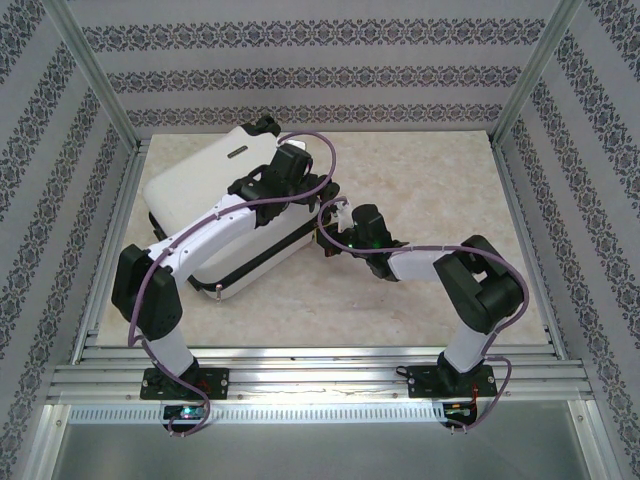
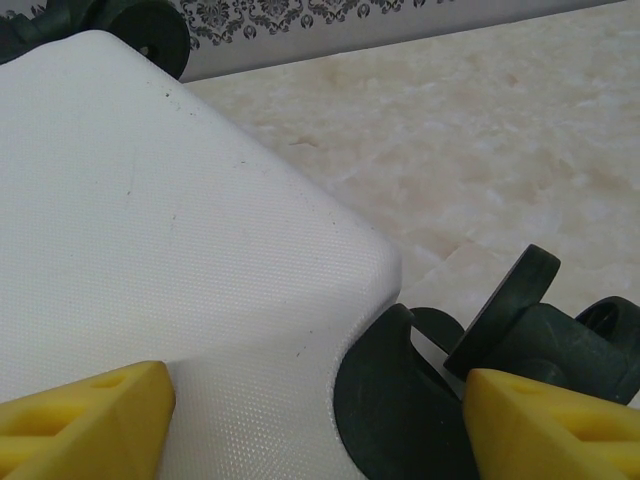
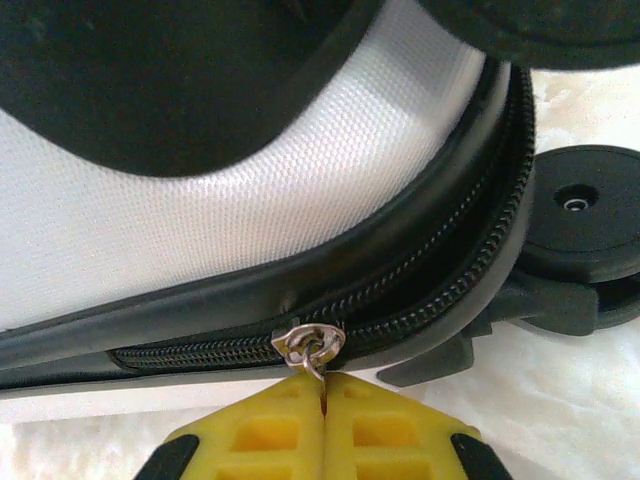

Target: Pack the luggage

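I should turn the luggage square, as it lies slanted with the zipper open around the caster corner (image 3: 500,222), by pushing the opposite end (image 1: 163,226) outward with my left gripper.
The white hard-shell luggage (image 1: 195,180) lies closed and flat at the back left of the table. My left gripper (image 1: 283,168) hovers over the lid's right corner. Its yellow fingers (image 2: 85,420) stand wide open above the white shell (image 2: 150,200), beside a black caster wheel (image 2: 400,410), with nothing between them. My right gripper (image 1: 336,234) is at the luggage's right side. In the right wrist view this gripper (image 3: 322,385) is shut on the pull tab of the silver zipper slider (image 3: 310,344). Left of the slider the black zipper is joined; to its right it gapes open.
A second black caster wheel (image 3: 580,215) juts out beside the open stretch of zipper. The beige marble tabletop (image 1: 420,170) stretches right of the luggage. Aluminium frame posts and patterned walls (image 1: 300,80) enclose the table.
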### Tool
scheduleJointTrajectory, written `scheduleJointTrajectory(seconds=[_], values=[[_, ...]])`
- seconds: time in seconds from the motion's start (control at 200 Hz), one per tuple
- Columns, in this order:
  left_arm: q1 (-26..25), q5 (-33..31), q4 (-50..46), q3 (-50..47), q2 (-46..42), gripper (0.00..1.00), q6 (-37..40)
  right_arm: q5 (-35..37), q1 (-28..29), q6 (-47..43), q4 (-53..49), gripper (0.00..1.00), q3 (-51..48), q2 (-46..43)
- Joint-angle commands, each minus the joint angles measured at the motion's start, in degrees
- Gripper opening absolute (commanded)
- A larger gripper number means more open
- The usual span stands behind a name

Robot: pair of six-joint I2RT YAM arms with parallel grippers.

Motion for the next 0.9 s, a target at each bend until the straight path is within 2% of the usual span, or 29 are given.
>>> scheduleJointTrajectory(seconds=[0.0, 0.2, 0.335, 0.425, 0.62, 0.724, 0.894], values=[[-0.3, 1.1, -5.0, -3.0, -0.7, 0.77, -1.3, 9.1, -4.2, -2.9, -4.6, 0.0, 1.8, -0.7], [-0.3, 3.4, -2.5, -5.6, -1.7, 0.77, -0.1, 8.6, -6.7, -5.3, -4.5, 0.0, 2.8, -0.8], [-0.3, 7.0, -0.4, -8.2, -2.8, 0.76, 0.8, -0.9, -7.4, -8.5, 2.7, 0.0, 0.5, -1.1], [-0.3, 9.9, 1.1, -10.7, -4.2, 0.75, 1.4, -4.1, -6.8, -9.1, 3.8, 0.0, 0.1, -1.3], [-0.3, 14.8, 3.0, -16.5, -8.4, 0.75, 2.1, -5.7, -4.0, -8.9, 6.5, 0.0, -3.5, -2.8], [-0.3, 17.3, 4.0, -20.1, -11.1, 0.75, 1.6, -3.8, -1.0, -10.4, 6.8, 0.0, -5.7, -4.1], [-0.3, 17.8, 3.5, -26.0, -16.6, 0.75, 0.0, -2.3, 1.2, -8.8, 8.7, 0.0, -8.1, -4.4]])
